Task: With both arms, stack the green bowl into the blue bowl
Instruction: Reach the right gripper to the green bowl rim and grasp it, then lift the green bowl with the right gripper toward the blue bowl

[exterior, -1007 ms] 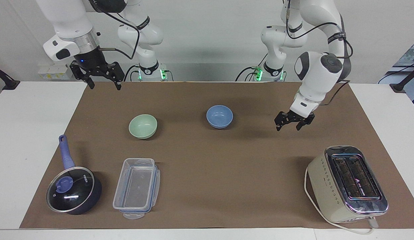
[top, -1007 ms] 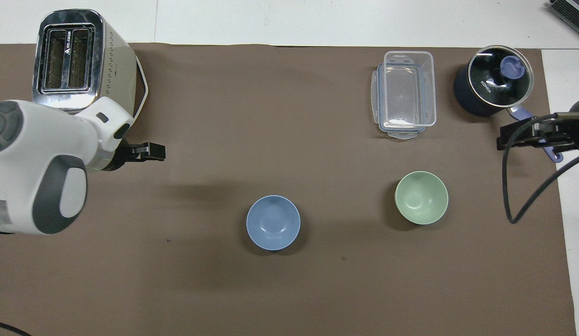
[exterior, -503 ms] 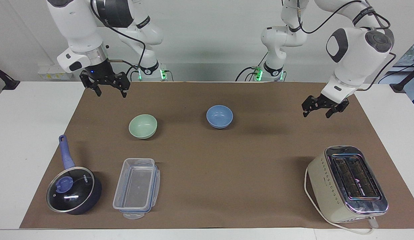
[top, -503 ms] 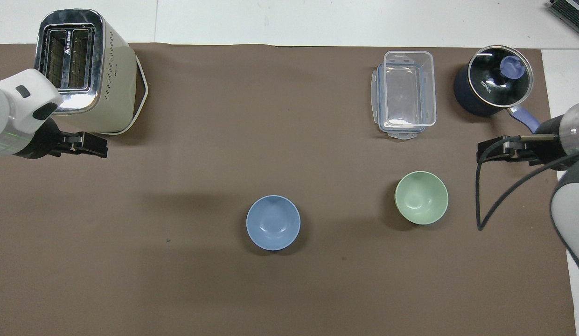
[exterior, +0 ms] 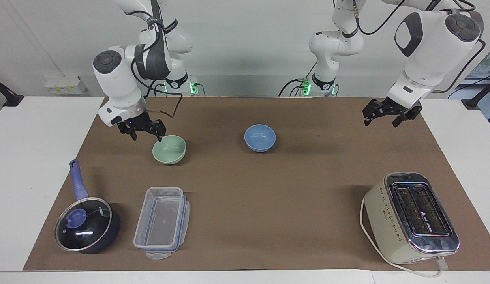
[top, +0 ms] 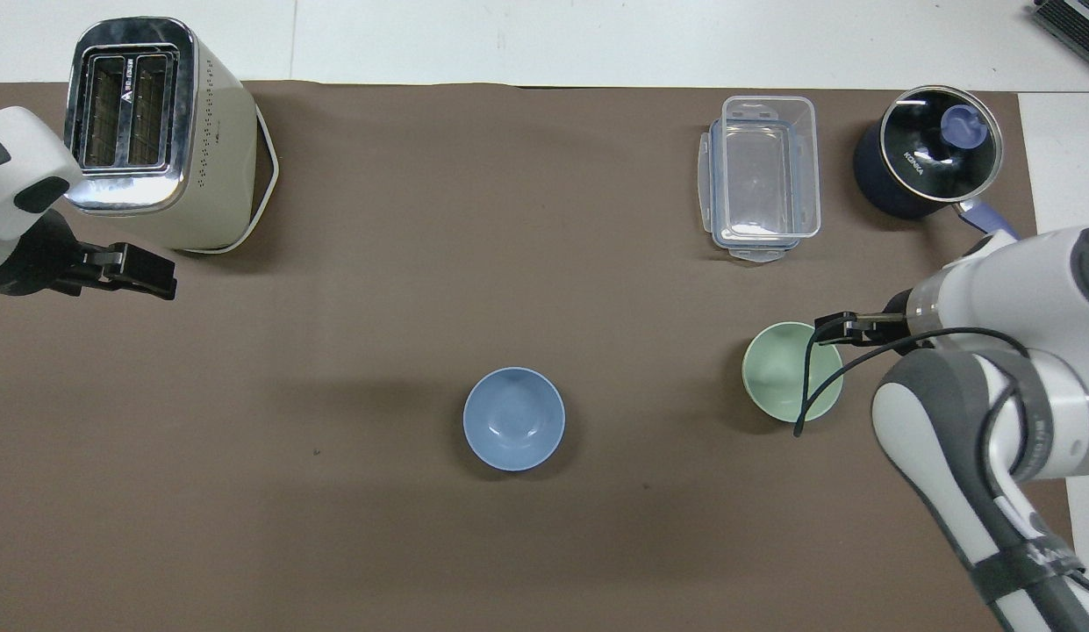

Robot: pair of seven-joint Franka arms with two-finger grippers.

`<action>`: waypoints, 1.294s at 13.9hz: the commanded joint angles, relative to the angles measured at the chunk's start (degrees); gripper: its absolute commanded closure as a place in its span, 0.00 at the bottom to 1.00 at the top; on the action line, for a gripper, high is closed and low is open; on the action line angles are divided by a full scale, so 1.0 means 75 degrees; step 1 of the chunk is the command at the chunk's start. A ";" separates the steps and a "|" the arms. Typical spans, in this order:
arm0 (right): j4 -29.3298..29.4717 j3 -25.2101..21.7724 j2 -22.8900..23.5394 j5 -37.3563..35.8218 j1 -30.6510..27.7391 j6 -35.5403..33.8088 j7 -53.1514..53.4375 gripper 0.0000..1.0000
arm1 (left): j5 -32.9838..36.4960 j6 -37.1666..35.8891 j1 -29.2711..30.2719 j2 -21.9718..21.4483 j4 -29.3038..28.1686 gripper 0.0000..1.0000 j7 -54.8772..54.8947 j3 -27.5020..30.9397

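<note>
The green bowl (top: 777, 375) should nest deep when I lower it, with only a thin blue edge still showing, because the blue bowl's opening (top: 514, 418) is just as wide.
The green bowl (exterior: 169, 149) (top: 785, 377) sits upright on the brown mat toward the right arm's end. The blue bowl (exterior: 260, 137) (top: 513, 418) stands apart from it near the mat's middle, also upright and empty. My right gripper (exterior: 147, 136) (top: 834, 326) hangs open above the green bowl; I cannot tell if a fingertip touches the rim. My left gripper (exterior: 380, 122) (top: 149, 274) is open and empty, raised over the mat toward the left arm's end, well away from both bowls.
A toaster (exterior: 410, 217) (top: 149, 132) stands farther from the robots at the left arm's end. A clear plastic container (exterior: 162, 221) (top: 763, 175) and a dark lidded saucepan (exterior: 87, 225) (top: 926, 162) sit farther from the robots than the green bowl.
My right gripper has come down toward the green bowl's rim. My left gripper has lifted and drawn away from the blue bowl toward its own end. Neither bowl moved.
</note>
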 commanded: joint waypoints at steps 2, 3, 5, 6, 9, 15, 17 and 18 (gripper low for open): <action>-0.0794 0.0030 0.0382 0.0165 -0.0159 0.1045 -0.0303 0.00 | 0.0091 -0.0504 0.0050 -0.0355 0.0172 0.00 -0.0021 -0.0028; -0.0794 0.0030 0.0546 0.0165 -0.0159 0.1092 -0.0291 0.00 | 0.0102 -0.0668 0.0050 -0.0438 0.0161 0.00 0.0013 -0.0028; -0.0806 0.0030 0.0828 0.0153 -0.0183 0.1396 -0.0326 0.06 | 0.0091 -0.0611 0.0085 -0.0474 0.0137 0.00 0.0002 -0.0028; -0.0806 0.0030 0.0864 0.0165 -0.0194 0.1409 -0.0384 0.14 | 0.0091 -0.0587 0.0097 -0.0474 0.0137 0.00 0.0025 -0.0016; -0.0794 0.0030 0.0923 0.0165 -0.0194 0.1397 -0.0397 0.46 | 0.0091 -0.0611 0.0085 -0.0474 0.0137 0.00 0.0025 -0.0016; -0.0736 0.0042 0.0935 0.0235 -0.0194 0.1327 -0.0350 1.00 | 0.0091 -0.0611 0.0085 -0.0474 0.0137 0.00 0.0025 -0.0016; -0.0712 0.0042 0.0935 0.0306 -0.0194 0.1315 -0.0361 1.00 | 0.0091 -0.0611 0.0085 -0.0474 0.0137 0.00 0.0025 -0.0016; -0.0712 0.0042 0.0923 0.0317 -0.0194 0.1304 -0.0361 1.00 | 0.0091 -0.0611 0.0085 -0.0474 0.0137 0.00 0.0025 -0.0016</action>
